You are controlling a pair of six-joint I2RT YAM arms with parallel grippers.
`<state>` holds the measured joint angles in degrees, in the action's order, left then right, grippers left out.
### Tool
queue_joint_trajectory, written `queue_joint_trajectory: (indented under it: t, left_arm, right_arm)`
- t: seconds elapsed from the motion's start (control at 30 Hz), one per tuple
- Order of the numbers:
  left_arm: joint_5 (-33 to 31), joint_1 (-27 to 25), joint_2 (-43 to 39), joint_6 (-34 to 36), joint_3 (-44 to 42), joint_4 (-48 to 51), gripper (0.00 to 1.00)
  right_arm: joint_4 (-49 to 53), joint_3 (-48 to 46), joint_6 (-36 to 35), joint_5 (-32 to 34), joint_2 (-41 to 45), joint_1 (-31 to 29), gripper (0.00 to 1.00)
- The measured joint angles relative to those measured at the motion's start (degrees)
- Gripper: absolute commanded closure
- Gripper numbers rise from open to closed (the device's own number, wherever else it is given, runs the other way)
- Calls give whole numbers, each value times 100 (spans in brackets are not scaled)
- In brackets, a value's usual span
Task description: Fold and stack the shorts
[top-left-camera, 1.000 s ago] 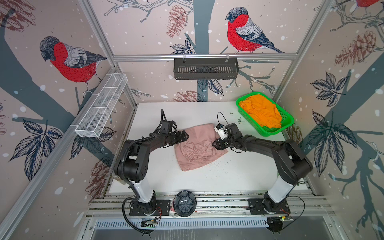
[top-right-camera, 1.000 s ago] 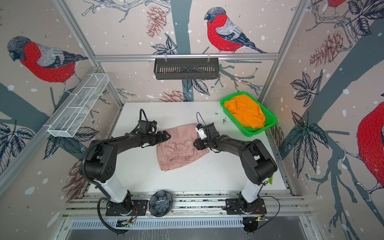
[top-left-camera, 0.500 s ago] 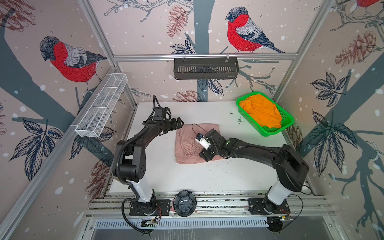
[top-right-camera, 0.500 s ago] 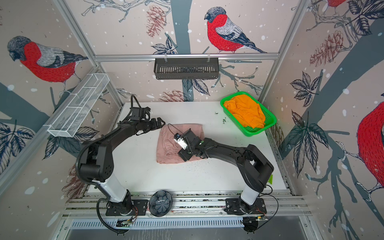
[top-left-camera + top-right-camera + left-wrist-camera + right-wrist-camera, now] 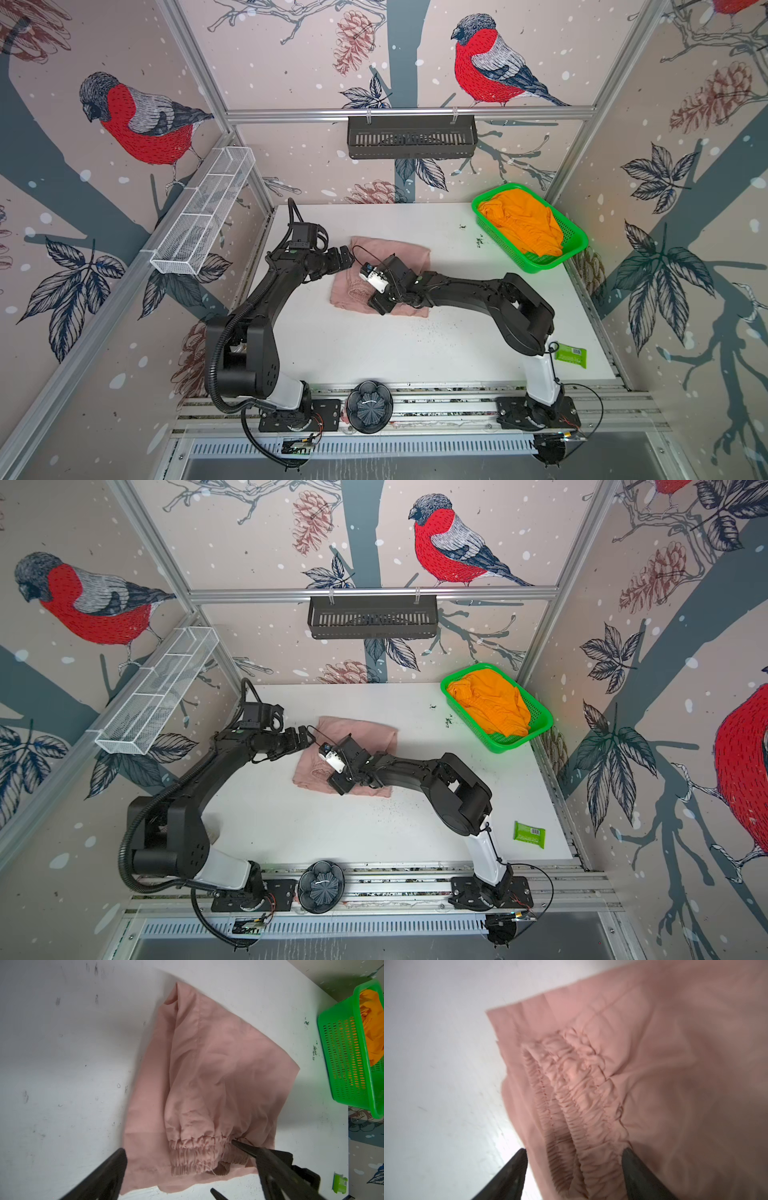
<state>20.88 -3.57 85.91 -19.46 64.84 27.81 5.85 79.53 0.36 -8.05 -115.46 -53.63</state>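
I should use my left gripper to slide the folded pink shorts (image 5: 371,730) to the corner (image 5: 280,694) by the white rack before I take the orange shorts, because the pink shorts take up the folding space.
The dusty pink shorts (image 5: 399,253) (image 5: 365,733) lie folded on the white table, left of its middle. Their gathered waistband (image 5: 197,1147) (image 5: 581,1095) faces the front of the table. My left gripper (image 5: 347,253) (image 5: 305,737) (image 5: 185,1148) is open just off the shorts' left edge, holding nothing. My right gripper (image 5: 380,286) (image 5: 343,766) (image 5: 574,1152) hovers open over the waistband, its fingers straddling the gathers without pinching them. The bright orange shorts (image 5: 525,224) (image 5: 490,706) (image 5: 372,1022) lie crumpled in the green basket (image 5: 536,266) (image 5: 503,746) (image 5: 342,1053) at the back right.
A green snack packet (image 5: 572,357) (image 5: 529,834) lies near the table's front right corner. On the back rail hangs a black slotted tray (image 5: 411,137), and a white mesh rack (image 5: 203,216) is fixed to the left wall. A round black object (image 5: 370,407) sits on the front rail. Dark specks dot the table.
My right gripper moved left over the already folded shorts, which shifted left and turned. My left gripper let go of the left edge and opened wide.
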Motion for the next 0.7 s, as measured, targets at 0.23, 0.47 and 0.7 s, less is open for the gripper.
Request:
queue_joint_trajectory:
  t: [0.23, 0.47, 0.7]
  left_arm:
    - [-304, -933, 39, 138, 863, 595, 3]
    - [-619, -1904, 717, -227, 1054, 640, 3]
    - [-1115, -2549, 1692, -649, 981, 562, 3]
  right_arm:
    - [-415, -1360, 579, -450, 2063, 584, 20]
    - [-96, -3473, 1211, -297, 4524, 1674, 16]
    - [-26, -4673, 1727, -197, 6380, 2430, 11]
